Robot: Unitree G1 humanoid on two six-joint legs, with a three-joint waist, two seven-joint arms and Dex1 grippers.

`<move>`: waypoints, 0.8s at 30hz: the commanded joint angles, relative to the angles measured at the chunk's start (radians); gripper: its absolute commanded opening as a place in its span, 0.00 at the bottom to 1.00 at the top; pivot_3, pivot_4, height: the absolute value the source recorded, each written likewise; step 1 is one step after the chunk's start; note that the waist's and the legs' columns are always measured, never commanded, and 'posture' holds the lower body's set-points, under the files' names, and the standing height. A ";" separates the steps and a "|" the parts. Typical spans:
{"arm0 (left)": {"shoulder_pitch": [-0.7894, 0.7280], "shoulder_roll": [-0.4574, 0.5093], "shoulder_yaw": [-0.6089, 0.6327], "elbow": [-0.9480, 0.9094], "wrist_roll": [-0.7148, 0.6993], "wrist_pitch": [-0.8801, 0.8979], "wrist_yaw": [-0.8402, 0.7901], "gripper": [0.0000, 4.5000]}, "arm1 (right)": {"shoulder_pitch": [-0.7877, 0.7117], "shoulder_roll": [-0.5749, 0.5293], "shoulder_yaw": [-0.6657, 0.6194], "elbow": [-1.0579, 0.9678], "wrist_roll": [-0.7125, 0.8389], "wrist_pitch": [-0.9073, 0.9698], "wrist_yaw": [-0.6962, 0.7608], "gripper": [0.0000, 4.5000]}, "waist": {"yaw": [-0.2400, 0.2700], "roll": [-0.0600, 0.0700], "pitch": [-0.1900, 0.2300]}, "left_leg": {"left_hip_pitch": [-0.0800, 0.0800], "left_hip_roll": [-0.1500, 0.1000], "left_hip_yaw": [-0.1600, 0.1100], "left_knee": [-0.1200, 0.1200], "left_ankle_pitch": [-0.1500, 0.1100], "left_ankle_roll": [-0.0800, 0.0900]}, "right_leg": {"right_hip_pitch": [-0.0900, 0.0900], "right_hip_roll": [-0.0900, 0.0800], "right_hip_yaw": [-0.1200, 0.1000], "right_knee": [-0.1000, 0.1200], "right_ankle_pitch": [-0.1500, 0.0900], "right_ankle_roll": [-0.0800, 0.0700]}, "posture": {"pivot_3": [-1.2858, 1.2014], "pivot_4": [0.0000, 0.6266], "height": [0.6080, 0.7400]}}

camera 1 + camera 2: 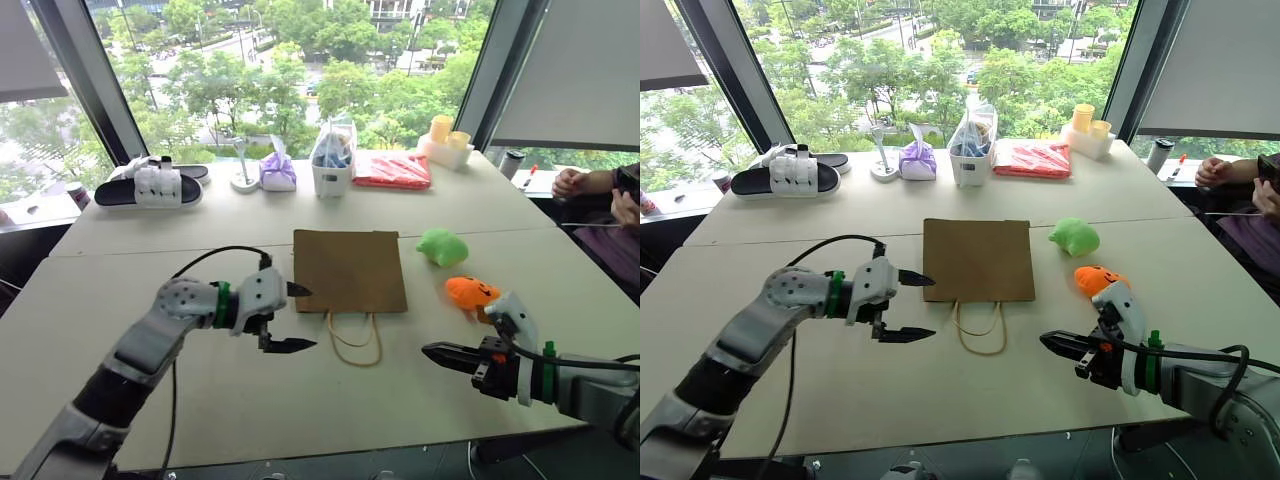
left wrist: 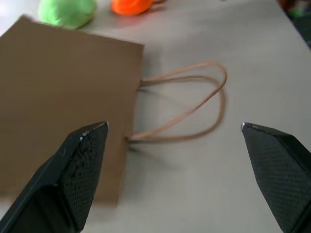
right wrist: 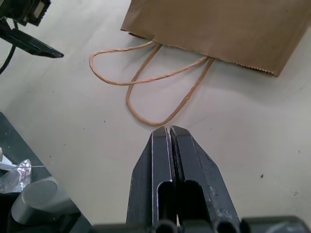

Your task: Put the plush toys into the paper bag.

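Note:
The tan cord handles make separate loops (image 2: 221, 88), so the paper bag's opening (image 1: 351, 312) will start to part when I raise only the upper handle.
The brown paper bag (image 1: 350, 268) lies flat in the middle of the table, its tan cord handles (image 1: 355, 340) trailing toward me. The light green plush toy (image 1: 441, 246) sits just right of the bag, and the orange plush toy (image 1: 472, 293) lies nearer me beside it. My left gripper (image 1: 305, 318) hovers open at the bag's near left corner, pointing right, with nothing between its fingers (image 2: 80, 165). My right gripper (image 1: 430, 351) is shut and empty, low over the table right of the handles (image 3: 146, 77), with the orange toy just behind it.
Along the far edge by the window are a black-and-white sandal (image 1: 150, 185), a purple pouch (image 1: 277, 172), a clear plastic bag in a white basket (image 1: 333, 160), a red packet (image 1: 392, 170) and yellow cups (image 1: 445, 140). A person's hands (image 1: 590, 185) rest at the right.

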 commanded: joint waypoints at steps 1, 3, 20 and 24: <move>-0.079 -0.082 -0.042 0.120 0.039 -0.113 -0.053 0.99 | 0.018 0.029 -0.021 -0.055 0.008 -0.016 -0.044 0.00 | 0.002 0.000 0.000 | 0.000 0.000 0.000 0.000 0.000 0.000 | 0.000 0.000 0.000 0.000 0.000 0.000 | 0.52 0.24 1.00; -0.118 -0.129 -0.074 0.217 0.082 -0.197 -0.079 0.99 | 0.028 0.053 -0.021 -0.072 0.012 -0.016 -0.075 0.00 | 0.001 0.000 0.000 | 0.000 0.000 0.000 0.000 0.000 0.000 | 0.000 0.000 0.000 0.000 0.000 0.000 | 0.52 0.24 1.00; -0.307 -0.373 0.127 0.486 -0.013 -0.087 0.077 0.01 | 0.023 0.155 0.048 -0.140 0.015 -0.064 -0.200 0.00 | 0.002 -0.001 0.001 | 0.000 -0.001 -0.002 0.002 0.000 0.001 | 0.001 0.000 -0.001 0.003 0.001 0.001 | 0.52 0.24 1.00; -0.340 -0.376 0.173 0.423 -0.006 0.065 0.188 0.01 | -0.067 0.247 0.133 -0.107 -0.041 -0.105 -0.281 0.00 | -0.004 0.000 0.000 | 0.000 -0.001 -0.003 0.002 0.000 0.001 | 0.001 0.001 -0.001 0.003 0.001 0.002 | 0.52 0.24 1.00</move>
